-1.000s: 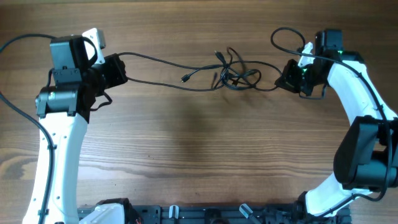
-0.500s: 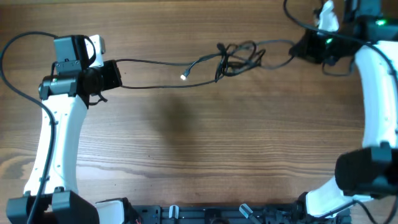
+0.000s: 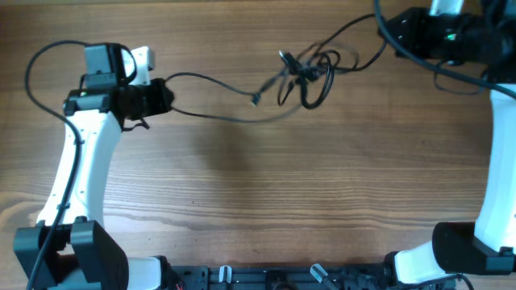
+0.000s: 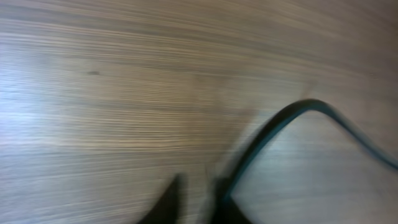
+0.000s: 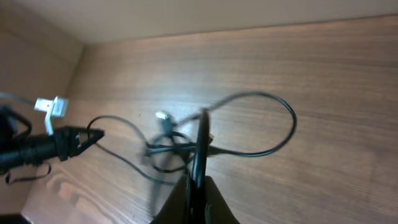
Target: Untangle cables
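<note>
The knot (image 3: 305,72) is bunched up while my grippers stretch the cables from far out. So I need to lower the knot and grab its loops (image 3: 326,85) from close up with my left gripper.
A knot of thin black cables (image 3: 305,72) hangs stretched between my two grippers over the wooden table's far middle; a loose plug end (image 3: 255,101) dangles left of it. My left gripper (image 3: 167,98) is shut on one black cable end; in the left wrist view the cable (image 4: 273,134) curves up from the blurred fingertips (image 4: 193,199). My right gripper (image 3: 387,28) at the far right is shut on the other cable, which rises between its closed fingers (image 5: 196,193) toward the knot (image 5: 171,152) in the right wrist view.
The left arm (image 3: 76,161) reaches up the table's left side, the right arm (image 3: 500,145) up the right edge. The left gripper (image 5: 62,142) shows in the right wrist view. A black rail (image 3: 274,278) runs along the near edge.
My right gripper has risen and pulled toward the far right corner, lifting the knot. The cable run to my left gripper has slackened into a curve. My left gripper has shifted slightly right.
</note>
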